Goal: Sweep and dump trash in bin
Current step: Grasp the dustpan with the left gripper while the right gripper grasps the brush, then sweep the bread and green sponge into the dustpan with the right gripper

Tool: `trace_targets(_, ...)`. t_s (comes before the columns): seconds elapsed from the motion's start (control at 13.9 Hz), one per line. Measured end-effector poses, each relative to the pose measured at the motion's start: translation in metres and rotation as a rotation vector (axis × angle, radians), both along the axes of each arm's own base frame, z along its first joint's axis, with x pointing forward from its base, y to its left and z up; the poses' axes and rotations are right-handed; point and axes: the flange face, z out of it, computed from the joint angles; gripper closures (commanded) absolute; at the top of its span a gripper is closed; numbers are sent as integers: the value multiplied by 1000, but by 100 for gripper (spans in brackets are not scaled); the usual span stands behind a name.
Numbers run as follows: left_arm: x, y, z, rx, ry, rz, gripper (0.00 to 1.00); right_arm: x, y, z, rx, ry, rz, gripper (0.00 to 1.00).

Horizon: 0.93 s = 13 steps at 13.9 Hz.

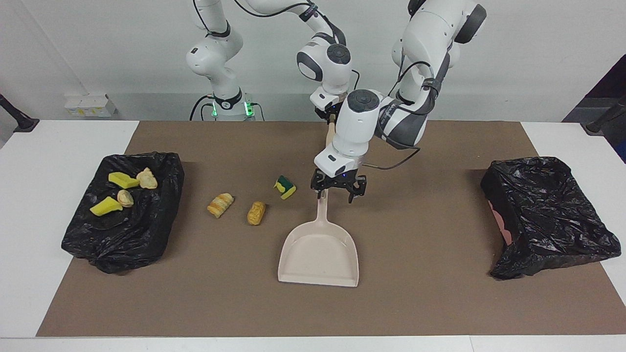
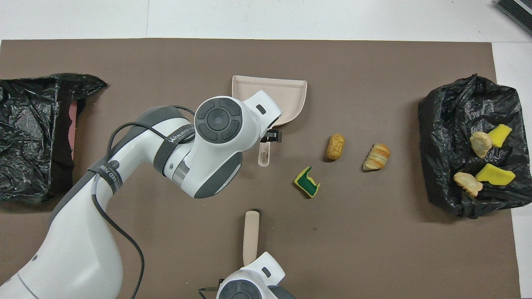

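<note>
My left gripper is to take the dustpan's handle and turn the dustpan's opening toward the loose trash before I sweep, because the dustpan's opening faces the mat's far edge.
A beige dustpan lies mid-mat, its handle toward the robots. My left gripper is open, low over the handle's end. My right gripper is shut on the top of the beige brush, mostly hidden by the left arm in the facing view. Loose trash lies beside the dustpan, toward the right arm's end: a green-and-yellow sponge, a golden-brown lump and a striped bread piece.
A black-bagged bin at the right arm's end of the table carries yellow wedges and pale lumps. Another black-bagged bin stands at the left arm's end. A brown mat covers the table.
</note>
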Motion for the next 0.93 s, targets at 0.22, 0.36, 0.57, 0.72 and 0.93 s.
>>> trace_targets(0.22, -6, -14, -30, 31, -6, 22, 0, 2, 1, 3, 4, -1, -2, 100)
trace_targets(0.36, -8, -20, -45, 30, 2, 24, 22, 9, -3, 10, -11, 11, -41, 100)
trace_targets(0.57, -5, -19, -46, 23, -4, 29, 79, 33, -32, 35, -41, 45, -129, 100)
trace_targets(0.72, -2, -18, -42, 26, -19, 26, 99, 53, -64, 58, -55, 68, -189, 100)
trace_targets(0.93, -2, -18, -41, 42, -37, 8, 100, 80, -120, 91, -72, 89, -258, 100)
